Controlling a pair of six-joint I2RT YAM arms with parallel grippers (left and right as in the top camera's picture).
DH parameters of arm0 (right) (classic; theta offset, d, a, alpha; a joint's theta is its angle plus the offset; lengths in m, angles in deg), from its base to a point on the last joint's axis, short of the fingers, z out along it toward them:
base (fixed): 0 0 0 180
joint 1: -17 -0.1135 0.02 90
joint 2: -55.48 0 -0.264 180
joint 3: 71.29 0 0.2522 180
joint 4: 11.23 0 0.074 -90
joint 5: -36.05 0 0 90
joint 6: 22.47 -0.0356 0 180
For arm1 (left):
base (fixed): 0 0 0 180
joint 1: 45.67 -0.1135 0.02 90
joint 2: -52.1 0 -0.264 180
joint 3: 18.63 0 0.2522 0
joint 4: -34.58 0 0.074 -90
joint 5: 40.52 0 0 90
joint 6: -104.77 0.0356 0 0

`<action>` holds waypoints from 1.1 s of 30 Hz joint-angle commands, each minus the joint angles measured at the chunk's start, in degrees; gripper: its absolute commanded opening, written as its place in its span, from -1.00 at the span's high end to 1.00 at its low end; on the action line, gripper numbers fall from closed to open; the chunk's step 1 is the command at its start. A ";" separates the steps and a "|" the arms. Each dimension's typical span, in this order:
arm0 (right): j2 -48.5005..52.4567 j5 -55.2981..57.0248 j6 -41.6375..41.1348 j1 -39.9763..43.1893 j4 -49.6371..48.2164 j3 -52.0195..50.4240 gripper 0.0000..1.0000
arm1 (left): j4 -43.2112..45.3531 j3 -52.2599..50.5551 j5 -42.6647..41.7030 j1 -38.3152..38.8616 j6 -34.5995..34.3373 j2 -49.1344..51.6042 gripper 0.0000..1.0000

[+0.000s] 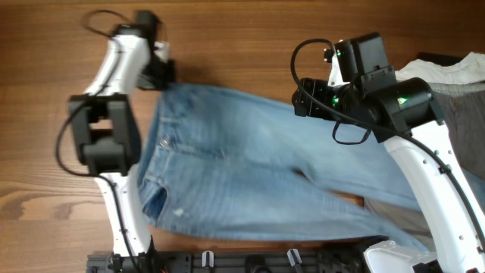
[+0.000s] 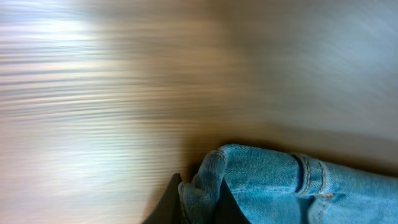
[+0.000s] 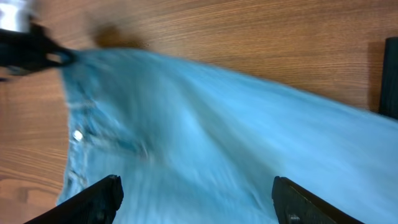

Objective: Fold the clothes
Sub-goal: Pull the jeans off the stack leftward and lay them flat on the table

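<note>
The legs of the jeans are lying on top of the grey trousers, so next my left gripper pulls the waistband (image 1: 162,120) away before my right gripper grabs the hem of the upper leg.
The light blue jeans (image 1: 242,163) lie spread across the middle of the table, waistband to the left, legs running right. My left gripper (image 1: 163,74) is shut on the far corner of the waistband; in the left wrist view (image 2: 202,199) a bunched fold of denim (image 2: 280,180) sits between the dark fingers. My right gripper (image 1: 307,98) is open and empty above the upper leg; in the right wrist view (image 3: 196,196) its two fingers stand wide apart over blurred denim (image 3: 205,124).
A white garment (image 1: 447,70) and grey trousers (image 1: 462,114) lie piled at the right edge. The wooden table (image 1: 242,38) shows bare along the far side. A black rail (image 1: 250,262) runs along the near edge.
</note>
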 commanded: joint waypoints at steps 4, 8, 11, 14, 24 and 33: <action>0.09 -0.50 -0.79 0.17 -0.28 0.17 -0.66 | -1.05 11.72 -1.99 -29.55 -5.27 -9.29 0.56; 0.11 -0.11 -0.76 0.17 -1.33 0.17 -0.74 | -3.78 11.72 -15.17 -34.77 -2.84 -10.29 -0.39; 0.50 5.38 -3.06 0.17 -1.03 0.15 -0.70 | -9.49 11.72 -15.78 -34.40 -1.95 -15.04 -0.38; 4.81 8.13 -7.28 0.74 -1.16 -0.87 0.20 | -19.04 11.72 -15.80 -33.57 -2.38 -18.29 -0.23; 36.70 5.68 -8.09 11.23 -4.44 -1.88 0.91 | -28.28 11.72 -15.93 -20.96 2.12 -27.74 -0.07; 50.71 7.10 -16.26 20.70 -31.47 -1.88 0.92 | -32.98 11.72 -8.92 -13.94 -4.26 -37.40 -0.32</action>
